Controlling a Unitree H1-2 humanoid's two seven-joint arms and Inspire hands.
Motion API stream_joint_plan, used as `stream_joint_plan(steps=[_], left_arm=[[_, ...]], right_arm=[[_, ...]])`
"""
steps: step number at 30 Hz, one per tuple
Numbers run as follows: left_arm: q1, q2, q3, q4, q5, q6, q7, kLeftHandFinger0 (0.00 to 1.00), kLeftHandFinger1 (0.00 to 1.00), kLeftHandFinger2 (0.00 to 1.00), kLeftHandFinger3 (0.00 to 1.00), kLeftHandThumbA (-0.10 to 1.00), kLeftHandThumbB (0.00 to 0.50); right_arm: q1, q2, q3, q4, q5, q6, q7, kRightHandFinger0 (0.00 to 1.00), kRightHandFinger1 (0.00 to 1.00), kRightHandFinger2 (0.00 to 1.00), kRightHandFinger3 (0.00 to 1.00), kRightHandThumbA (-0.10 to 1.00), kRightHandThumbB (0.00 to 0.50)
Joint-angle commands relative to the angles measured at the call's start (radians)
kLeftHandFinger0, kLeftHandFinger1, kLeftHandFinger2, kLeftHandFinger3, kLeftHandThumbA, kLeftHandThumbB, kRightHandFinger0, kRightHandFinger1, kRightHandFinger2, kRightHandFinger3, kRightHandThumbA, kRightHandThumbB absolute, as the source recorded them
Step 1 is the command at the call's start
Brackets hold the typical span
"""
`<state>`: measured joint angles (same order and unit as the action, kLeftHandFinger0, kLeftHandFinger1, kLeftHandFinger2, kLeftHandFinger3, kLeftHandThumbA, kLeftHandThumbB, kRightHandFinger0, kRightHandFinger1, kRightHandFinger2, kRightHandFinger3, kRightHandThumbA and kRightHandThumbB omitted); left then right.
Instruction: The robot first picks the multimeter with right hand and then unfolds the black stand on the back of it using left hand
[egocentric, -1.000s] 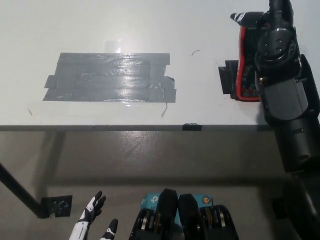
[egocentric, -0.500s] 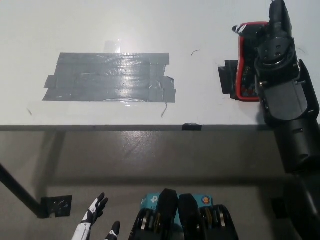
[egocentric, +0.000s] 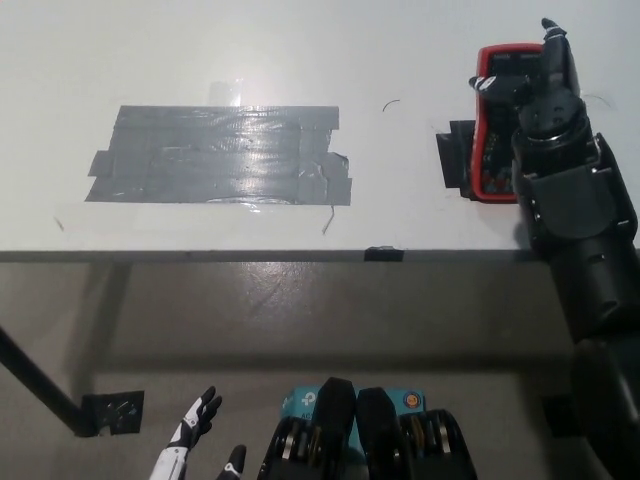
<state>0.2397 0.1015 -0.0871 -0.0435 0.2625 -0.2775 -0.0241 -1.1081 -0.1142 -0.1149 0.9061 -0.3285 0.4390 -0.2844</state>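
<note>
The black tape piece (egocentric: 457, 155) goes in under the red edge, so the multimeter (egocentric: 498, 130) will come loose and show more tape when the robot lifts it.
The multimeter (egocentric: 497, 130), red-cased with a dark face, lies flat on the white table (egocentric: 300, 60) at the far right. My black right hand (egocentric: 545, 85) hovers over its right side, fingers apart, one fingertip pointing up past the meter's top edge and another at its upper left corner. Nothing is held in it. The forearm hides the meter's right edge. My white left hand (egocentric: 195, 445) rests low at the lower left, below the table's front edge, fingers spread and empty. The stand on the meter's back is hidden.
A wide patch of grey tape (egocentric: 220, 155) covers the table's middle left. A black tape piece (egocentric: 455, 157) sits at the meter's left side. The table's front edge (egocentric: 300, 256) crosses the picture; below it are floor and a black table leg (egocentric: 40, 385).
My right hand has shifted to the front and slightly to the right, uncovering the meter's upper part. The left hand has sunk slightly lower.
</note>
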Motion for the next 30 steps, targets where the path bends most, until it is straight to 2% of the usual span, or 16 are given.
stream_joint_plan(steps=[1,5,7,12,13,18,22,24,26,27,28,29,30], left_arm=[[-0.001,-0.002,-0.003,-0.006,0.014,-0.049,0.025,1.0,1.0,1.0,1.0,0.64,0.142],[0.003,-0.003,-0.004,-0.012,0.007,-0.042,0.02,1.0,1.0,1.0,1.0,0.64,0.15],[-0.003,-0.003,-0.003,-0.007,0.014,-0.05,0.027,1.0,1.0,1.0,1.0,0.64,0.15],[-0.01,-0.001,-0.004,-0.009,0.015,-0.053,0.023,1.0,1.0,1.0,1.0,0.63,0.141],[-0.01,-0.002,-0.005,-0.01,0.017,-0.051,0.023,1.0,1.0,1.0,1.0,0.65,0.156],[-0.021,-0.003,-0.001,-0.006,0.019,-0.052,0.027,1.0,1.0,1.0,1.0,0.65,0.166],[-0.024,-0.003,-0.001,0.004,0.009,-0.068,0.026,1.0,1.0,0.98,1.0,0.63,0.166],[-0.025,-0.001,-0.001,0.006,0.012,-0.069,0.026,1.0,1.0,0.98,1.0,0.64,0.17],[-0.025,-0.001,-0.001,0.004,0.016,-0.068,0.026,1.0,1.0,0.98,1.0,0.64,0.17],[-0.026,0.0,-0.001,0.003,0.02,-0.069,0.027,1.0,1.0,0.98,1.0,0.64,0.164],[-0.034,0.0,0.001,0.002,0.019,-0.063,0.026,1.0,1.0,0.98,1.0,0.64,0.165],[-0.036,0.0,0.002,0.006,0.02,-0.069,0.028,1.0,1.0,0.97,1.0,0.64,0.164],[-0.04,-0.001,0.003,0.008,0.018,-0.071,0.029,1.0,1.0,0.97,1.0,0.64,0.165]], right_arm=[[-0.09,-0.027,0.017,0.033,0.026,-0.062,-0.025,1.0,1.0,1.0,1.0,0.83,0.473],[-0.105,-0.032,0.043,0.066,0.023,-0.047,-0.017,1.0,1.0,1.0,1.0,0.89,0.491],[-0.116,-0.034,0.054,0.093,0.024,-0.064,-0.015,1.0,1.0,1.0,1.0,0.89,0.484],[-0.126,-0.03,0.069,0.109,0.021,-0.066,-0.048,1.0,1.0,1.0,1.0,0.84,0.492],[-0.128,-0.027,0.071,0.112,0.022,-0.063,-0.053,1.0,1.0,1.0,1.0,0.83,0.494],[-0.142,-0.017,0.07,0.127,0.038,-0.046,-0.05,1.0,1.0,1.0,1.0,0.84,0.5],[-0.146,-0.011,0.056,0.156,0.061,-0.052,-0.051,1.0,1.0,1.0,1.0,0.82,0.466],[-0.139,-0.009,0.06,0.159,0.064,-0.064,-0.051,1.0,1.0,1.0,1.0,0.81,0.475],[-0.137,-0.008,0.056,0.176,0.073,-0.071,-0.059,1.0,1.0,1.0,1.0,0.8,0.464],[-0.131,0.003,0.024,0.179,0.094,-0.082,-0.114,1.0,1.0,1.0,1.0,0.68,0.475],[-0.133,0.001,0.02,0.204,0.099,-0.111,-0.128,1.0,1.0,1.0,1.0,0.58,0.403],[-0.131,0.0,0.018,0.223,0.101,-0.124,-0.139,1.0,1.0,1.0,1.0,0.53,0.351],[-0.137,-0.006,0.02,0.262,0.099,-0.106,-0.143,1.0,1.0,1.0,1.0,0.44,0.283]])
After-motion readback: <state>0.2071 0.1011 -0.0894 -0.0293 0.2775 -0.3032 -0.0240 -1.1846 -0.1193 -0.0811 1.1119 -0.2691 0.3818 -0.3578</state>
